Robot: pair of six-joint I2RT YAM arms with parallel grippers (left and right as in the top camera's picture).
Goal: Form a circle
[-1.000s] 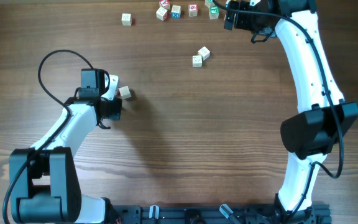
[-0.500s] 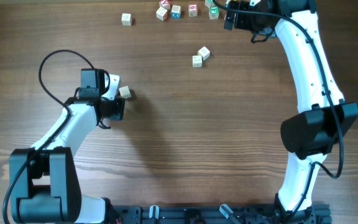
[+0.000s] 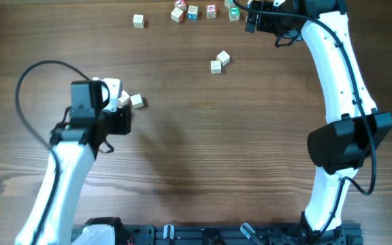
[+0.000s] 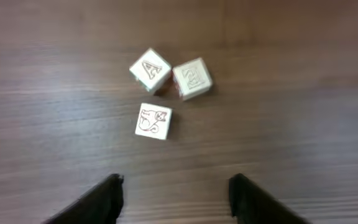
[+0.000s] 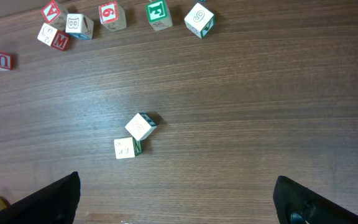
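Note:
The animal cube is crooked and leaves a gap to the A cube point(image 4: 152, 98), so the robot's left gripper should close and gently push the animal cube's side point(image 4: 139, 120) toward the group.
Three small pale wooden cubes lie in a tight group in the left wrist view: one with a letter A point(image 4: 150, 68), one beside it point(image 4: 192, 78), and one with an animal print point(image 4: 153, 121) just below. From overhead the group point(image 3: 136, 101) lies at the left of the table. My left gripper point(image 4: 176, 186) is open, drawn back from the cubes, with bare wood between its fingers. My right gripper point(image 5: 179, 193) is wide open above bare table at the far edge, holding nothing. No ring of cubes shows.
A row of coloured letter cubes point(image 3: 192, 11) lines the far edge, with a single cube point(image 3: 138, 21) to its left. Two more cubes point(image 3: 219, 62) lie together in the upper middle, also seen as a pair point(image 5: 135, 135) ahead of my right gripper.
My left gripper has opened and the left arm has lifted up, away from the group of cubes. The right arm has not moved.

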